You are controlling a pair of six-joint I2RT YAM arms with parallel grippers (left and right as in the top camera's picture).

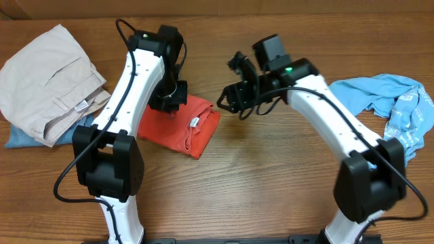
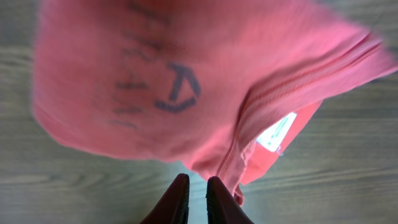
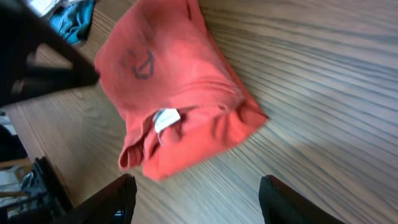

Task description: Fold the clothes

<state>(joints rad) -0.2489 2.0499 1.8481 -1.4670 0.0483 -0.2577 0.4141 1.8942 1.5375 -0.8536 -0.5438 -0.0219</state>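
Note:
The T-shirt's neck edge (image 1: 194,126) runs at a slant across the bundle, so the robot's right gripper should grab its far corner (image 1: 209,110) and the left gripper its near corner to square it.
The red-orange T-shirt (image 1: 178,129) lies folded into a small bundle left of the table's middle, its white neck tag (image 1: 194,123) facing up. My left gripper (image 1: 169,102) hovers over the bundle's far left corner. In the left wrist view the T-shirt (image 2: 186,74) fills the frame and the left gripper (image 2: 197,180) is shut, with only a sliver of table between its fingers and no cloth in them. My right gripper (image 1: 234,102) stands open just right of the T-shirt (image 3: 180,93), with bare wood between its fingers (image 3: 121,193). The light sky-blue shirt (image 1: 386,102) lies crumpled at the far right.
Folded beige trousers (image 1: 47,81) rest at the far left on top of blue jeans (image 1: 20,139). The bases of both arms stand at the table's near edge. Bare wood shows between the T-shirt and the sky-blue shirt.

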